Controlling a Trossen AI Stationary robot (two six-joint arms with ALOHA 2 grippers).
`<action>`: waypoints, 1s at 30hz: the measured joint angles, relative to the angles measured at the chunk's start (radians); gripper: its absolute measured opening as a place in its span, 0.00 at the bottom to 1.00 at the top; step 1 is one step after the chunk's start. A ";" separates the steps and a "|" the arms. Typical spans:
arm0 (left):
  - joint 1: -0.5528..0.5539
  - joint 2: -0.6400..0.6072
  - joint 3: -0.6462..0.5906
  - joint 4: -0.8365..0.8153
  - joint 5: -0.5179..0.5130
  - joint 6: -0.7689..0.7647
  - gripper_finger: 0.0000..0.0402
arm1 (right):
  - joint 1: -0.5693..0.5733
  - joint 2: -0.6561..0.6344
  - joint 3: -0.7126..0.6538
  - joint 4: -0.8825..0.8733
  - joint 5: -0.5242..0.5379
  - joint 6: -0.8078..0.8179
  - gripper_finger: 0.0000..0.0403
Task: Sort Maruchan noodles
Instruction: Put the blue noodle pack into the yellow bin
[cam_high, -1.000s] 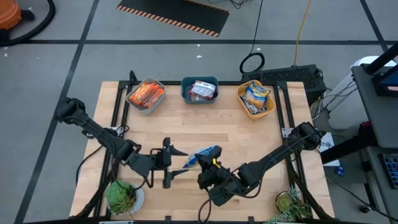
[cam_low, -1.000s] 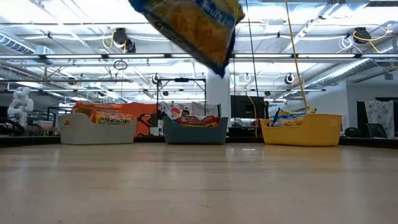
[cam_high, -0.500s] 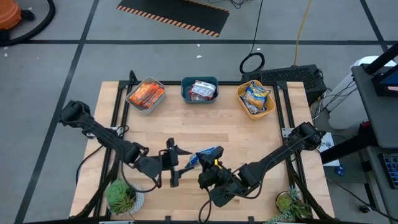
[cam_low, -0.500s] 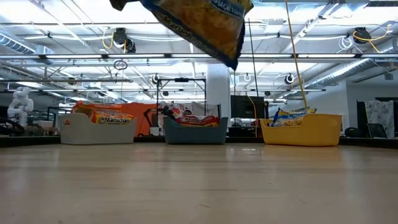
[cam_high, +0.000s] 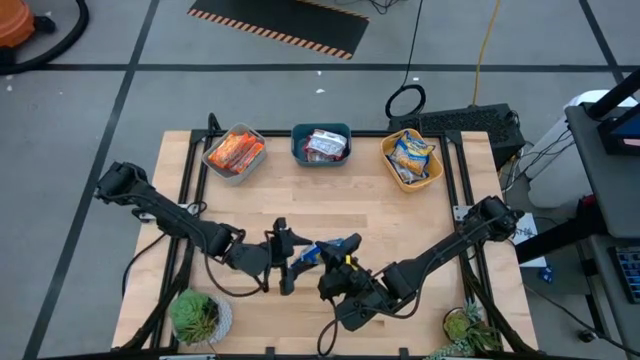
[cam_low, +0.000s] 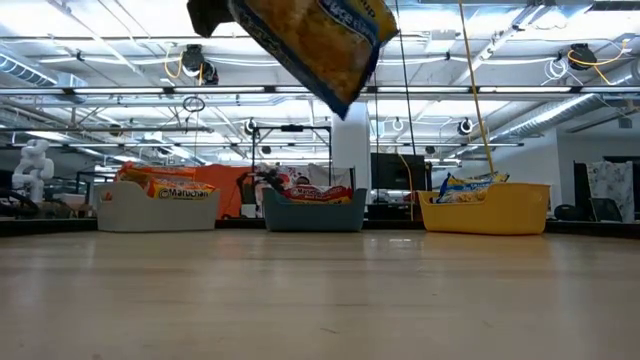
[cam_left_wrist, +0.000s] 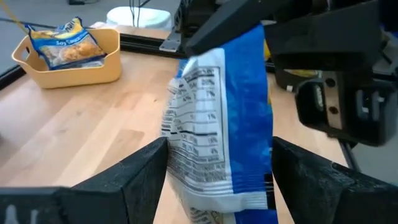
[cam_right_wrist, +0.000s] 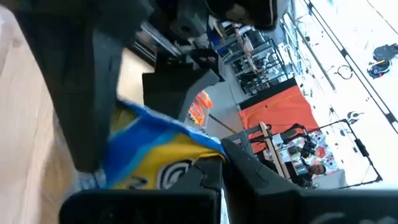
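Note:
The packet (cam_right_wrist: 152, 151) lies at a slant across the fingers of the robot's right gripper, so the left gripper should hold the packet's loose end (cam_left_wrist: 214, 180) while the right gripper backs away to grip the packet squarely.
A yellow-and-blue Maruchan noodle packet (cam_high: 328, 247) hangs in the air over the table's near middle, and its white-and-blue back (cam_left_wrist: 221, 124) shows in the left wrist view. My right gripper (cam_high: 342, 264) is shut on it. My left gripper (cam_high: 291, 262) is open. Its two fingers (cam_left_wrist: 140, 177) stand on either side of the packet's free end, and I cannot tell whether they touch it. The low view shows the packet (cam_low: 315, 40) high above the tabletop. My right gripper pinches the packet between its two fingers at the end toward the table's right (cam_high: 345, 256), coming roughly level from the near right. The packet is lifted clear of the table, tilted, and its free end (cam_high: 305, 256) reaches toward my left gripper.
Three tubs stand along the far edge: a grey one (cam_high: 234, 152) with orange packets, a teal one (cam_high: 322, 144) with silver-red packets, and a yellow one (cam_high: 411, 160) with yellow-blue packets. Potted plants stand at the near left (cam_high: 195, 316) and near right (cam_high: 468, 330) corners.
My left gripper has moved toward the table's right and slightly down, up to the packet, so that its open fingers now flank the packet's free end. The packet has swung and tilted a little in my right gripper's hold.

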 joint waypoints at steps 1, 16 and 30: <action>0.005 0.000 0.000 0.000 0.001 -0.008 0.69 | -0.002 0.000 0.000 0.004 0.000 0.003 0.00; 0.033 -0.002 0.001 -0.119 0.031 -0.043 0.57 | -0.002 0.000 0.000 0.040 0.000 -0.010 0.00; 0.038 -0.003 0.001 -0.130 0.030 0.026 0.29 | 0.008 -0.006 0.000 0.039 -0.012 -0.020 0.01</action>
